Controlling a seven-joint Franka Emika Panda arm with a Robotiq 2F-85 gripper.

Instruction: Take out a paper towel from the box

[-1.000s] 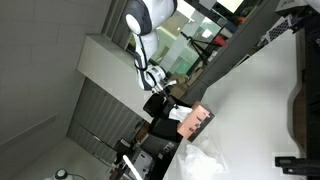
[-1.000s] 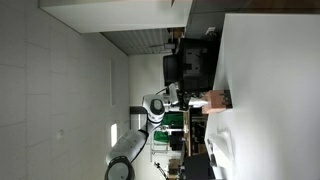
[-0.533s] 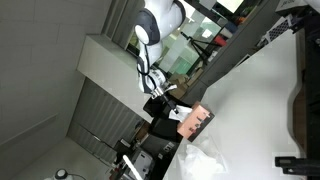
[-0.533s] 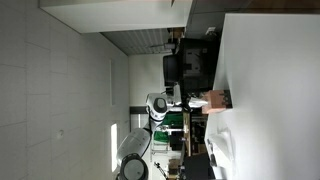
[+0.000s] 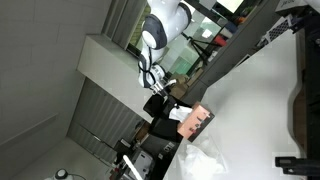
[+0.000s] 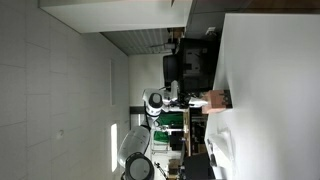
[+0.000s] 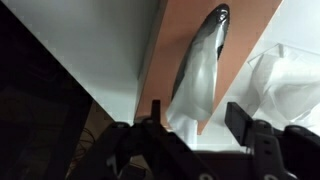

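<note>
The paper towel's loose end is hanging loosely between my gripper's open fingers, so next my gripper shuts on the towel nearer the slot before it pulls the towel out.
The salmon-pink box lies on the white table and shows in both exterior views. A white paper towel sticks out of its dark slot toward the camera. In the wrist view my gripper is open, one dark finger on each side of the towel's free end, and neither finger presses it. In the exterior views the gripper hangs just off the box's slot side.
A second crumpled white sheet lies on the table beside the box. The white table carries dark blocky objects at its edges. The table edge runs close beside the box.
The arm's upper joints have swung a little. The gripper has stayed by the box's slot, and the box and loose sheet have not moved.
</note>
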